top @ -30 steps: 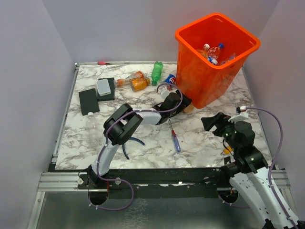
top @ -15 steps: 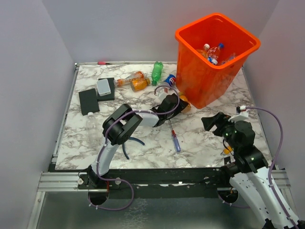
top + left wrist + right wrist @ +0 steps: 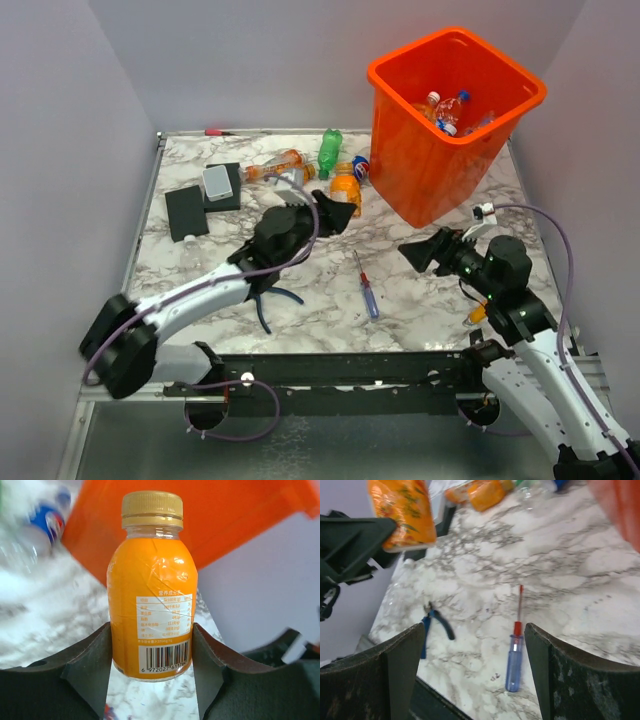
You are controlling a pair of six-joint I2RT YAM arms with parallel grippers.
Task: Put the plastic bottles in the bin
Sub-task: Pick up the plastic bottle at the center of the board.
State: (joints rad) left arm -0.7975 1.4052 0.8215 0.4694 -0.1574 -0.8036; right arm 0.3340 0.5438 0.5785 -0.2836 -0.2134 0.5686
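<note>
Next, my right gripper takes hold of the bottle's end with the cap (image 3: 344,170), because the bin (image 3: 425,150) is on my right gripper's side and my left gripper is holding the orange bottle's base.
My left gripper (image 3: 335,205) is shut on an orange bottle (image 3: 346,190) with a tan cap and holds it upright above the table, left of the orange bin (image 3: 420,170). In the left wrist view the bottle (image 3: 151,585) sits between both fingers, with the bin (image 3: 225,515) behind it. Several bottles (image 3: 447,108) lie inside the bin. More bottles lie at the back: a clear-and-orange one (image 3: 275,163), a green one (image 3: 329,150) and a blue-labelled one (image 3: 360,165). My right gripper (image 3: 420,250) is open and empty above the table; in its view the held bottle (image 3: 402,512) shows at the upper left.
A blue-and-red screwdriver (image 3: 367,287) and blue-handled pliers (image 3: 268,300) lie near the front; both show in the right wrist view, screwdriver (image 3: 515,655) and pliers (image 3: 435,627). Two black blocks (image 3: 188,212) sit at the left. A small orange thing (image 3: 478,310) is partly hidden by my right arm.
My left gripper has drawn back from the foot of the bin and risen with the orange bottle in it. My right gripper has shifted a little to the left.
</note>
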